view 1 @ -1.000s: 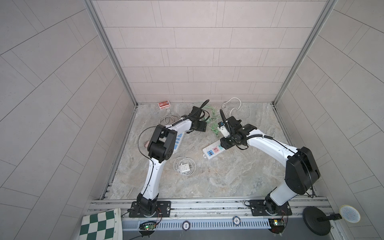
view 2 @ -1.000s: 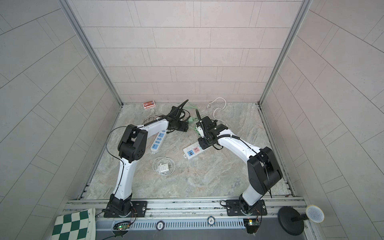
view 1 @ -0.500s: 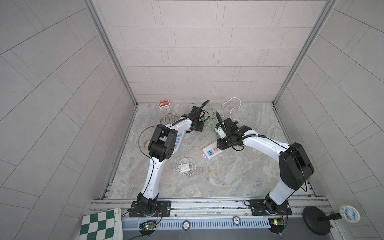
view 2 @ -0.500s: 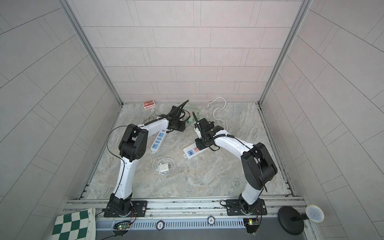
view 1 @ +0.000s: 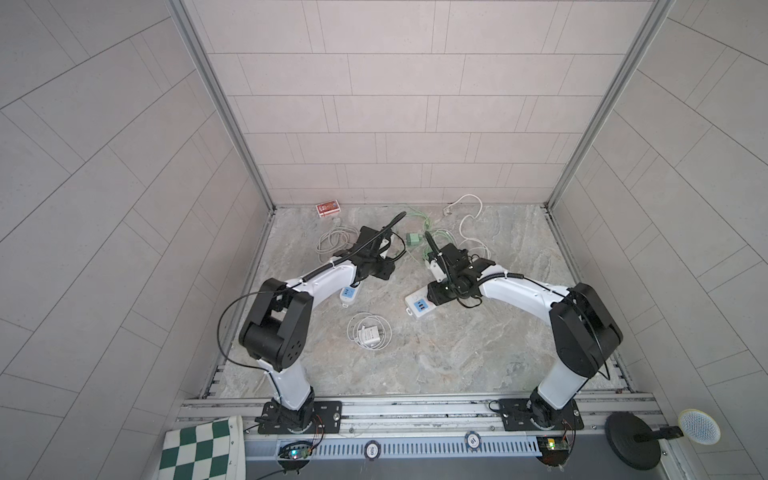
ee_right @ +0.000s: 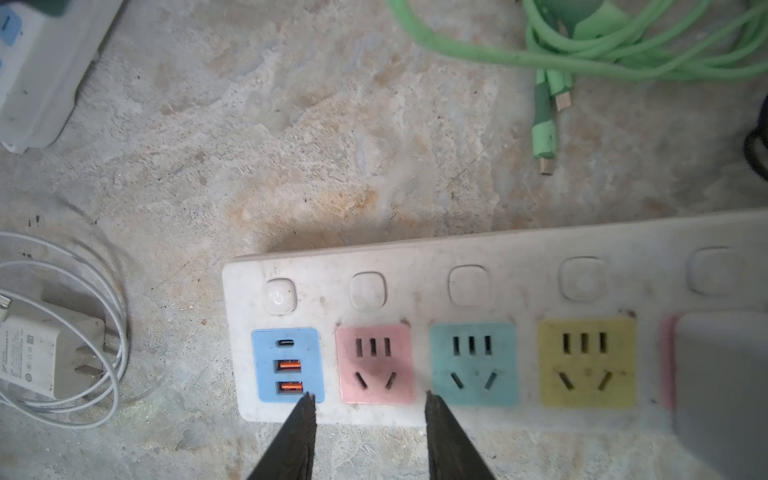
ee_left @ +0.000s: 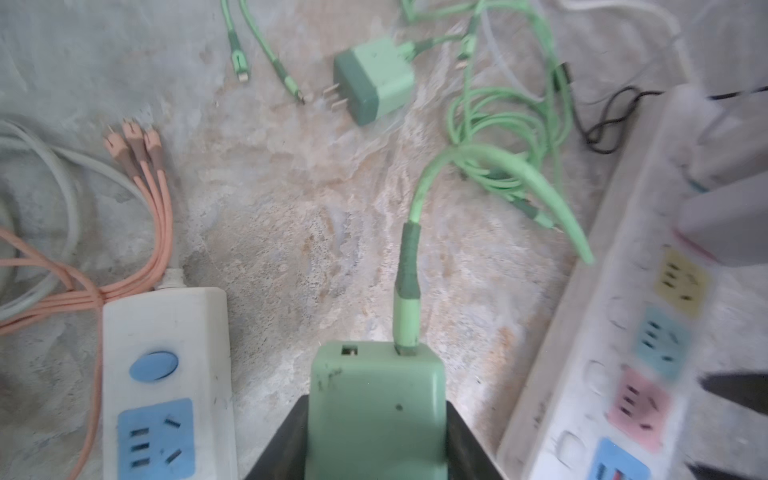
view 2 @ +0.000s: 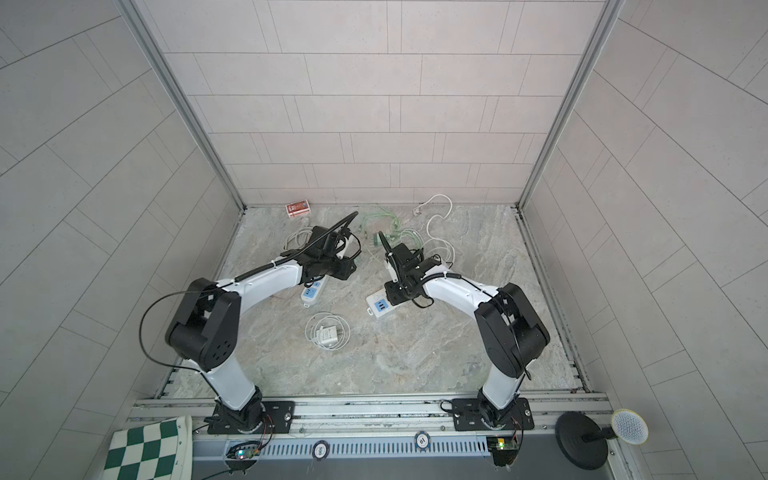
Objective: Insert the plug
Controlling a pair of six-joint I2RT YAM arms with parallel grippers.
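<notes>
The green charger in my left gripper has its cable end (ee_left: 377, 357) free for my right gripper's open fingers (ee_right: 368, 440). I should keep bringing it over until they close.
In the left wrist view my left gripper (ee_left: 376, 419) is shut on a pale green charger plug (ee_left: 376, 386) with a green cable (ee_left: 409, 257) in its port. Its prongs are hidden. A long white power strip (ee_left: 582, 374) with coloured sockets lies beside it. In both top views that strip (view 1: 417, 306) (view 2: 379, 306) sits under my right gripper (view 1: 441, 291). In the right wrist view the right gripper (ee_right: 370, 397) is open. Its fingertips (ee_right: 308, 401) stand at the strip's (ee_right: 457, 257) near edge on either side of the pink socket (ee_right: 374, 363), with nothing between them.
A small white strip (ee_left: 166, 374) (view 1: 349, 294) lies by the left arm. A second green charger (ee_left: 374, 79) (view 1: 413, 238) and loose green cables (ee_right: 623, 54) lie behind. A white charger with coiled cord (ee_right: 37, 357) (view 1: 370, 332) lies in front. A grey adapter (ee_right: 723, 374) sits in the long strip.
My left gripper's jaws have closed onto the green plug. The right arm has drawn in a little to the left over the long strip.
</notes>
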